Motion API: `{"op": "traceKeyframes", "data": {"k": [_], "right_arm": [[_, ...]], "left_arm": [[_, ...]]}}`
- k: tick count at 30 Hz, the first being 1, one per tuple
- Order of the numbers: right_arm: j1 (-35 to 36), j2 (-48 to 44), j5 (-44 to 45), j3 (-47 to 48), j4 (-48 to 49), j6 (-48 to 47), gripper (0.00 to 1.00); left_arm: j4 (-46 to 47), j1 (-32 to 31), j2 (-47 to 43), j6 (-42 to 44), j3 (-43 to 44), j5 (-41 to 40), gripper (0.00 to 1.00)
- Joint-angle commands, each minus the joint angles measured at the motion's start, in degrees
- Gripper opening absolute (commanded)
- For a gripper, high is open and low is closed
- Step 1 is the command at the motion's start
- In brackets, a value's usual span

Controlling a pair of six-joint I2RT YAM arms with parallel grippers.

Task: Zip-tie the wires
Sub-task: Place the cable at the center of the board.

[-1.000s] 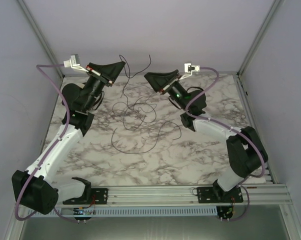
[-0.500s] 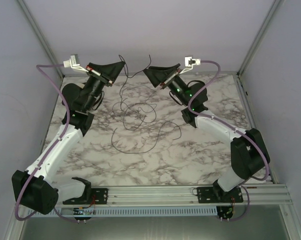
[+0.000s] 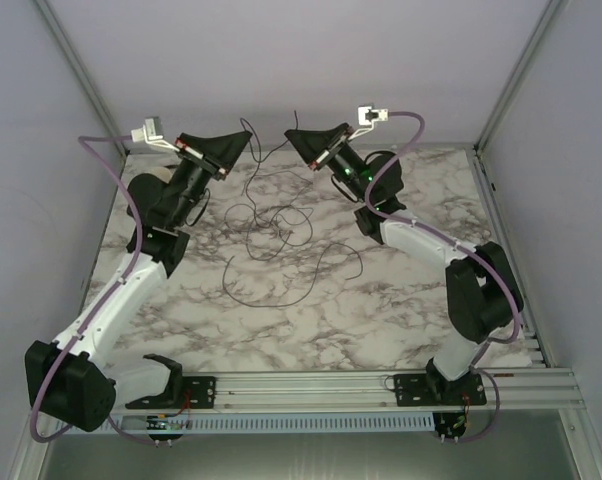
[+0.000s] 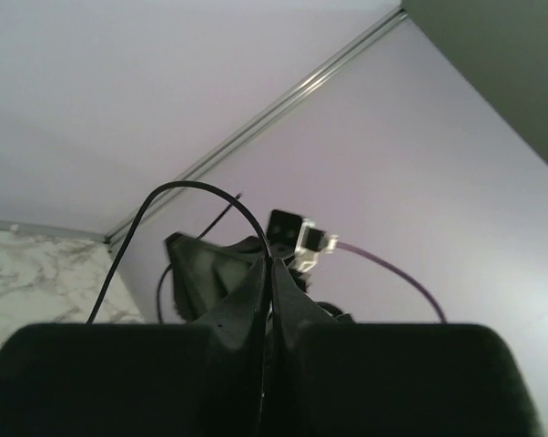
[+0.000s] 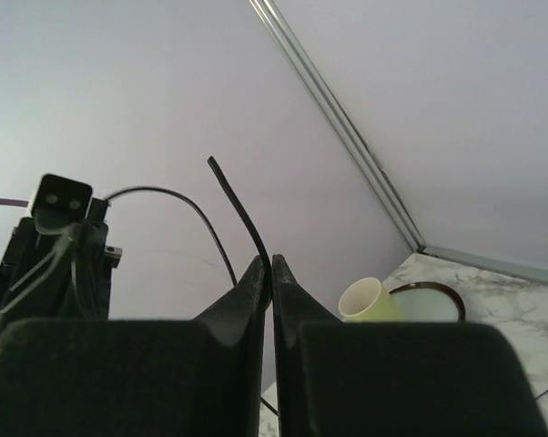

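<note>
Next, my right gripper hands the wire's end (image 3: 296, 117) to my left gripper (image 3: 247, 137) and takes the wire lower down, because it is holding only that end above the tangle.
The wires (image 3: 269, 228) lie as a loose tangle of thin dark loops on the marble table (image 3: 401, 300), with strands rising to both grippers at the back. My left gripper (image 3: 244, 139) is raised and shut on a wire; in the left wrist view that wire (image 4: 188, 187) arcs up and left out of the closed fingertips (image 4: 269, 264). My right gripper (image 3: 288, 137) faces it a short gap away, shut on a wire end (image 5: 238, 205) that sticks up from its fingertips (image 5: 271, 261). That end shows above the gripper in the top view (image 3: 296, 118).
A pale yellow-green cup (image 5: 369, 299) and a dark-rimmed round dish (image 5: 431, 300) sit at the table's far corner behind the left arm. Lilac walls with metal corner posts (image 3: 81, 75) close in the table. A metal rail (image 3: 311, 385) runs along the near edge.
My right gripper has moved back and slightly left, opened on the way and shut on the upright wire end. The left gripper stays shut and almost still.
</note>
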Motion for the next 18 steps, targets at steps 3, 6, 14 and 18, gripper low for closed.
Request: {"op": "traceKeyframes", "data": {"k": [3, 6, 14, 18], "right_arm": [[-2.10, -5.50, -0.54, 0.96, -2.33, -4.73, 0.00], [-3.21, -8.99, 0.00, 1.41, -9.15, -9.29, 0.00], [-4.68, -16.71, -0.15, 9.27, -37.73, -32.58, 0.00], [-6.50, -19.56, -5.79, 9.78, -44.05, -39.30, 0.00]], "left_arm": [[-1.77, -0.25, -1.84, 3.53, -3.54, -2.48, 0.00], [-2.49, -0.30, 0.08, 4.36, -4.44, -1.47, 0.15], [-7.16, -0.21, 3.35, 9.37, -2.52, 0.48, 0.75], [-13.43, -0.22, -0.55, 19.13, 1.95, -4.02, 0.86]]}}
